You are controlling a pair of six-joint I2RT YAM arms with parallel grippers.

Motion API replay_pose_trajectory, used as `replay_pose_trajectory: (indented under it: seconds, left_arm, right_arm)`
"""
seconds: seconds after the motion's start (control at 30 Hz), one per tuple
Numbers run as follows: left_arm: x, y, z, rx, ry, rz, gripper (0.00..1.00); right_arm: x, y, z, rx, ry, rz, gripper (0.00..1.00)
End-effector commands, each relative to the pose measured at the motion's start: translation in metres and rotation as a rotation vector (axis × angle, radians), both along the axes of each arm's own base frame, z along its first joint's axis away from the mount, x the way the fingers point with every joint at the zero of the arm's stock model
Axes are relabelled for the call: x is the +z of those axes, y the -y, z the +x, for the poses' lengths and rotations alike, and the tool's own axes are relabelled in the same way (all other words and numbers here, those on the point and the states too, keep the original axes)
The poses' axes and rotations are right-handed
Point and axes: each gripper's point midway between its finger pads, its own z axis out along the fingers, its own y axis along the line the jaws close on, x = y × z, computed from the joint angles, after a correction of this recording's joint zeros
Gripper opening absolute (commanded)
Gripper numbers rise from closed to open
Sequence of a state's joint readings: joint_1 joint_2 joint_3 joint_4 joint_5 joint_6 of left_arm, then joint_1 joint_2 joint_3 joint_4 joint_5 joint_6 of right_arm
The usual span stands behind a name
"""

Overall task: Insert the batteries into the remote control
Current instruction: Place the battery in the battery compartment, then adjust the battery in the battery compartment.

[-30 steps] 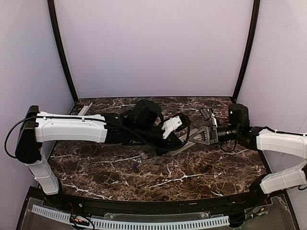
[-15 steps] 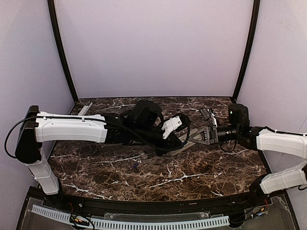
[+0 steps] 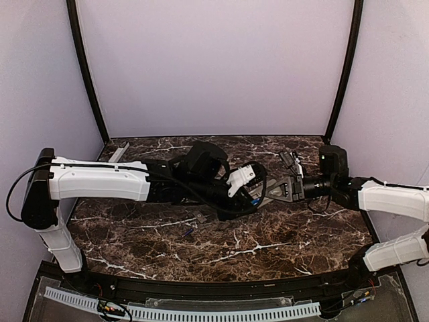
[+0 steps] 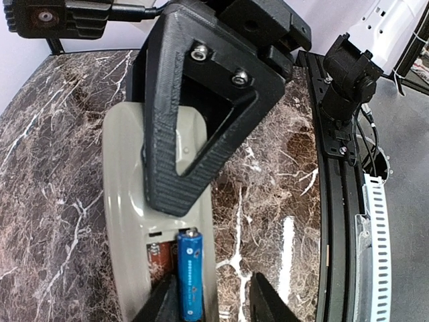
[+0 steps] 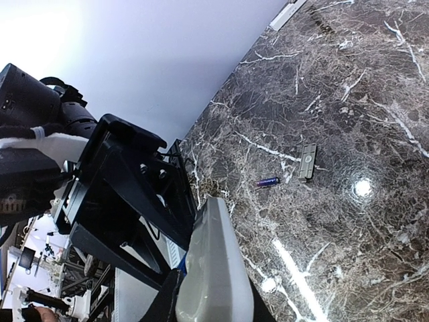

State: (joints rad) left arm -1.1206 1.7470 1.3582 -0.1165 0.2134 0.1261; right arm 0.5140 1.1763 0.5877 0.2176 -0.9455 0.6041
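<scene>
The blue battery's nub end rests over the battery compartment's rim, so next I grip the battery nearer that end with my left gripper and work it inside.
The remote control is pale and oblong, held back side up above the table, with its battery compartment uncovered. My right gripper is shut on the remote's end; its black finger crosses the remote's middle. One blue battery lies in the compartment's right slot. My left gripper is open around it: one finger beside the battery, the other well apart. A second battery lies loose on the table. In the top view the left gripper covers most of the remote.
A small grey battery cover lies on the marble next to the loose battery, also seen in the top view. A narrow pale grey bar rests at the back left corner. Both arms meet over the table's middle.
My left gripper's jaws have spread apart, letting go of the battery, which stays in the compartment. The left wrist shifted slightly. The right arm has not moved.
</scene>
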Motion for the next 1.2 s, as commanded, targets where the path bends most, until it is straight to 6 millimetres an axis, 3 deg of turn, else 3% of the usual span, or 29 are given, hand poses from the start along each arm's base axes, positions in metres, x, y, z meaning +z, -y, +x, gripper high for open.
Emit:
replay_pose_trajectory:
  seconds: [0.0,0.17,0.5,0.67,0.87,1.17]
  left_arm:
    - [0.002,-0.013,0.004,0.051,0.013,0.024,0.4]
    - [0.01,-0.017,0.009,0.078,0.042,0.009,0.48]
    - [0.017,-0.026,0.022,0.136,0.091,0.01,0.5]
    - [0.028,-0.028,0.021,0.129,0.103,-0.028,0.43]
    - [0.03,-0.015,0.008,0.044,0.05,-0.047,0.33]
    - [0.032,0.001,0.002,0.005,0.008,-0.073,0.32]
  right_arm:
    - [0.006,-0.005,-0.002,0.029,0.031,0.019,0.0]
    - [0.001,-0.005,-0.001,0.026,0.018,0.011,0.0]
    - [-0.002,-0.005,-0.001,0.027,0.008,0.002,0.0]
    - [-0.006,-0.004,0.002,0.006,-0.003,-0.012,0.0]
    - [-0.009,-0.004,0.006,-0.018,-0.021,-0.023,0.0]
    - [-0.011,-0.004,0.007,-0.028,-0.037,-0.023,0.0]
